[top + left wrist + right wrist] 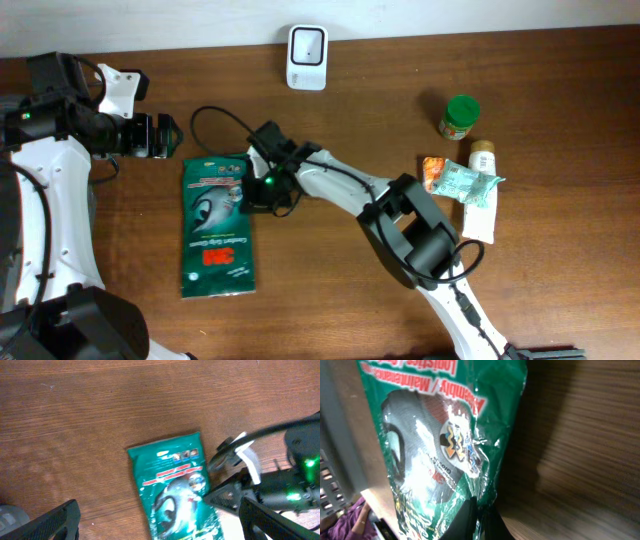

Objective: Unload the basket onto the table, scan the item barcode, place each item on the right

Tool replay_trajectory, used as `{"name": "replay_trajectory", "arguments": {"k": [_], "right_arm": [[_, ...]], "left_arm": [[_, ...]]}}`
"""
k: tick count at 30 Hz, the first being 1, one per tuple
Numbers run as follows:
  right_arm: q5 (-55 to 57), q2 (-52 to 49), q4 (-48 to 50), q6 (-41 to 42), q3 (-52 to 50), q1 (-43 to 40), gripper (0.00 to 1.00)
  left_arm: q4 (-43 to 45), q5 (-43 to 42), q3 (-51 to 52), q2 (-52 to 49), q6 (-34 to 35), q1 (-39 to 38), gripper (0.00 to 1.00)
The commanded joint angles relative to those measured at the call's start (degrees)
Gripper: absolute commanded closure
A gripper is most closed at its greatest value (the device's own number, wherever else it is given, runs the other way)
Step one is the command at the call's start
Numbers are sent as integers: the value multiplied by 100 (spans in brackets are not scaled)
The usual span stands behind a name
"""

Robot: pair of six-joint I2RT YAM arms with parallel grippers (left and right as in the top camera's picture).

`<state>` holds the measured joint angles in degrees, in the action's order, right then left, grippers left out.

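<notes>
My right gripper should pull the green packet (214, 232) toward the middle (282, 240) before I flip it over, because the packet lies front up and too far toward my left gripper's side.
A green 3M glove packet (217, 225) lies flat on the wooden table, left of centre. My right gripper (250, 187) is at the packet's right edge, and in the right wrist view it (479, 514) is shut, pinching the edge of the packet (445, 435). My left gripper (168, 135) hangs open just above and left of the packet's top corner. The left wrist view shows the packet (170, 480) between and beyond the open left gripper (165, 527), with nothing held. No barcode shows in any view.
A white scanner (306, 57) stands at the table's back edge. At the right are a green-lidded jar (459, 117), an orange packet (433, 172), a pale green pouch (470, 182) and a white tube (482, 200). A black cable (215, 115) loops behind the right arm.
</notes>
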<state>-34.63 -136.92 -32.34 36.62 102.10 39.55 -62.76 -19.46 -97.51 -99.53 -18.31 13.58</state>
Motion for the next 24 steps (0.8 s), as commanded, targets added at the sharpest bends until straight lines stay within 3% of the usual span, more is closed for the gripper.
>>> {"name": "replay_trajectory", "arguments": {"k": [1, 7, 12, 15, 18, 24], "right_arm": [[894, 649, -640, -442, -92, -422, 96], [1274, 1628, -2229, -1998, -85, -964, 96], [1169, 1893, -2490, -2011, 140, -831, 96], [984, 1853, -1982, -1703, 140, -334, 96], [1602, 1849, -1353, -1255, 140, 188, 96], [1475, 1860, -1366, -1368, 181, 129, 96]], "left_arm": [[13, -20, -79, 87, -85, 15, 1], [13, -20, -79, 87, -85, 15, 1], [13, -20, -79, 87, -85, 15, 1], [13, -20, -79, 87, -85, 15, 1], [13, -20, -79, 87, -85, 15, 1], [13, -20, -79, 87, -85, 15, 1]]}}
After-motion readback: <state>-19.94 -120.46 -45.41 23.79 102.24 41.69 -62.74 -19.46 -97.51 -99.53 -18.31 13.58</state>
